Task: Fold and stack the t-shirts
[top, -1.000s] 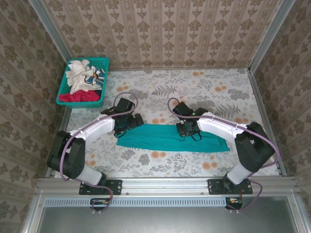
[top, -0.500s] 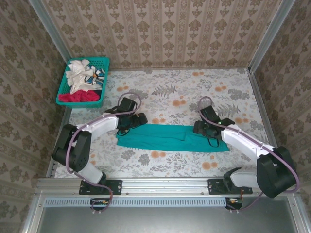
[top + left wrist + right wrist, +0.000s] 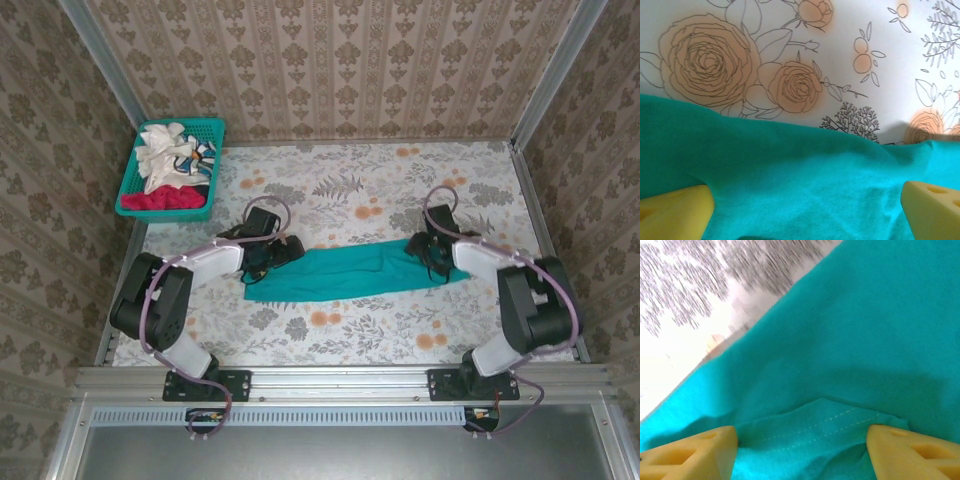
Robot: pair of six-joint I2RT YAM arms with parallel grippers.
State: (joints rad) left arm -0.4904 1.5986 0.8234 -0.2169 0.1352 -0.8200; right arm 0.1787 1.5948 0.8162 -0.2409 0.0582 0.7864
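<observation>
The teal t-shirt's strip (image 3: 345, 272) lies crosswise on the table from one of my grippers to the other, and my left gripper is still open over it. My right gripper should swing the strip's end toward the back wall before the next fold.
A teal t-shirt (image 3: 350, 272), folded into a long narrow strip, lies slanted across the middle of the floral table. My left gripper (image 3: 285, 252) hovers low over its left end, jaws wide open. In the left wrist view the teal cloth (image 3: 805, 185) spreads between my yellow fingertips (image 3: 675, 212). My right gripper (image 3: 432, 258) is at the strip's right end, open. In the right wrist view a stitched hem of the shirt (image 3: 825, 430) lies between its spread fingertips (image 3: 912, 452). More t-shirts, white (image 3: 165, 150) and red (image 3: 160, 200), are heaped in the basket.
The teal mesh basket (image 3: 217, 165) stands at the back left corner. Patterned walls and metal rails close in the table (image 3: 350, 190) on three sides. The arms' bases sit on the rail at the near edge.
My right gripper has let go, opened and swung from the strip's middle to its right end. That end now sits farther back and the strip looks shorter. The left gripper shifted slightly.
</observation>
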